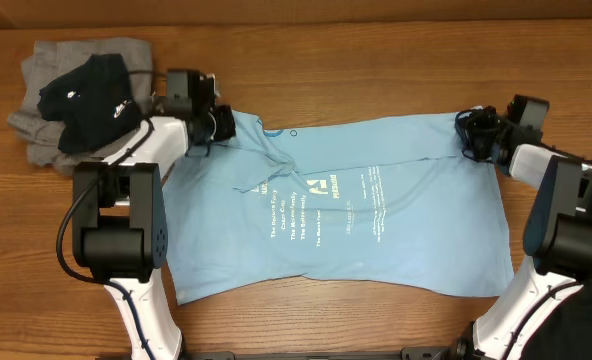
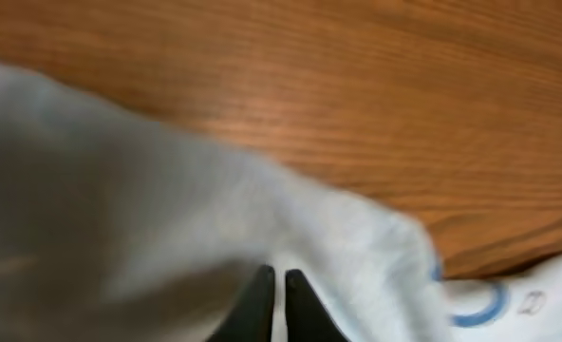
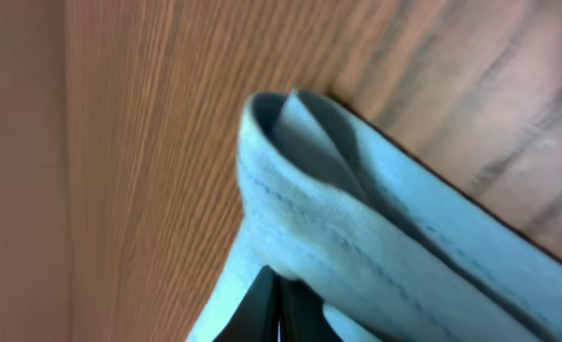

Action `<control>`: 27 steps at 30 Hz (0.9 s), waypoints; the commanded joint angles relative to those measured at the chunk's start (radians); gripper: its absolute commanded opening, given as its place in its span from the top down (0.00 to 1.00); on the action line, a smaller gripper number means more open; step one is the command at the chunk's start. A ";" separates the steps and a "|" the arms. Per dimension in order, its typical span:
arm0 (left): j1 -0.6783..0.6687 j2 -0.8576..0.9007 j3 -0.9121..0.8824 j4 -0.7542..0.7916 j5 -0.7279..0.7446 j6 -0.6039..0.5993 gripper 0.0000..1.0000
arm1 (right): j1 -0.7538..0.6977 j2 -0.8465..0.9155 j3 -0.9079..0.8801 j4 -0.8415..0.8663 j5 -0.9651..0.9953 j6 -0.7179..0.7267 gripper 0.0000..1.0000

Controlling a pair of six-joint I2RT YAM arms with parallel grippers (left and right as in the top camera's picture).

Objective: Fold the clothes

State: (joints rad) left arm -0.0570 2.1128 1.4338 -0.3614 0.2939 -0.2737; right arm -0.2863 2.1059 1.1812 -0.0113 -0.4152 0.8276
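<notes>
Next, my left gripper leaves the T-shirt's far corner and pulls the near corner on the gripper's side [image 1: 184, 295] tight, because the T-shirt is bunched up in creases [image 1: 276, 166] next to its collar.
A light blue T-shirt [image 1: 346, 210] with white print lies spread on the wooden table, collar toward the far left. My left gripper [image 1: 219, 124] is shut on the shirt's far-left corner near the collar; in the left wrist view the closed fingers [image 2: 274, 281] pinch pale cloth [image 2: 167, 218]. My right gripper [image 1: 473, 131] is shut on the shirt's far-right corner; in the right wrist view the closed fingers [image 3: 277, 285] hold the bunched hem [image 3: 319, 218].
A pile of folded clothes, grey [image 1: 51, 95] with a black garment [image 1: 94, 95] on top, sits at the far left of the wooden table [image 1: 376, 60], just left of my left gripper.
</notes>
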 commanded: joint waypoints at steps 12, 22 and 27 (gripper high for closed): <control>0.051 -0.097 0.585 -0.769 -0.108 0.147 0.93 | -0.047 -0.343 0.206 -0.518 -0.080 -0.340 0.79; 0.051 -0.404 0.588 -1.126 -0.332 0.033 0.78 | -0.098 -0.737 0.206 -0.914 -0.037 -0.360 0.65; 0.051 -0.444 0.490 -1.218 -0.338 -0.032 0.78 | -0.098 -0.752 0.194 -1.154 0.083 -0.361 0.58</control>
State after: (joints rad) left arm -0.0067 1.6501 1.9930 -1.5665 -0.0067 -0.2398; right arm -0.3836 1.3308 1.3849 -1.1149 -0.4332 0.4740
